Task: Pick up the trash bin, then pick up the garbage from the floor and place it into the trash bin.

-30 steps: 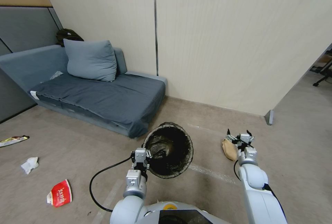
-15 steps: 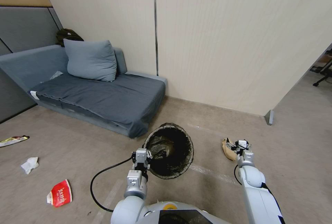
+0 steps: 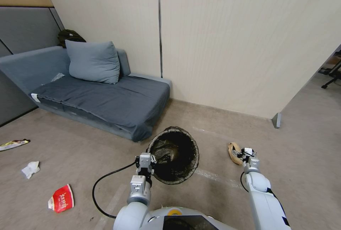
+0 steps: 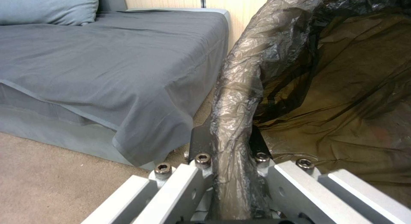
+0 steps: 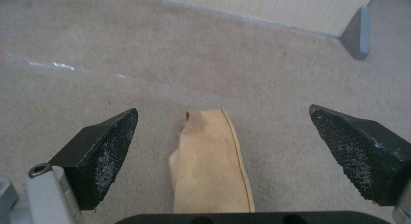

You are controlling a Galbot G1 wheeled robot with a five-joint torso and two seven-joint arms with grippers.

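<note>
The tan paper [image 3: 233, 153] will wrinkle between the robot's fingers but stick out stiffly when the robot lifts it, because a crisp raised seam runs down the paper's long edge.
My left gripper [image 3: 146, 159] is shut on the rim of the trash bin [image 3: 174, 153], holding it off the floor with its dark-lined mouth tilted toward me. In the left wrist view the bagged rim [image 4: 240, 99] runs between the closed fingers [image 4: 199, 143]. Low over the carpet to the right, my right gripper [image 3: 242, 152] stands open astride a tan paper piece of garbage [image 3: 233, 153]. The right wrist view shows that paper [image 5: 212, 163] lying flat between the two black pads [image 5: 109, 143]. More garbage lies at the left: a red-and-white wrapper [image 3: 62, 198], a white tissue wad [image 3: 30, 169], a flat wrapper [image 3: 13, 144].
A grey-blue sofa [image 3: 88, 98] with a pillow [image 3: 93, 61] stands behind the bin against the wall. A beige panel wall [image 3: 248, 45] ends at a grey corner foot [image 3: 276, 120]. A black cable [image 3: 106, 180] loops out in the air by my left arm.
My right gripper has dropped toward the floor and come down over the tan paper. The left arm and the bin have held still.
</note>
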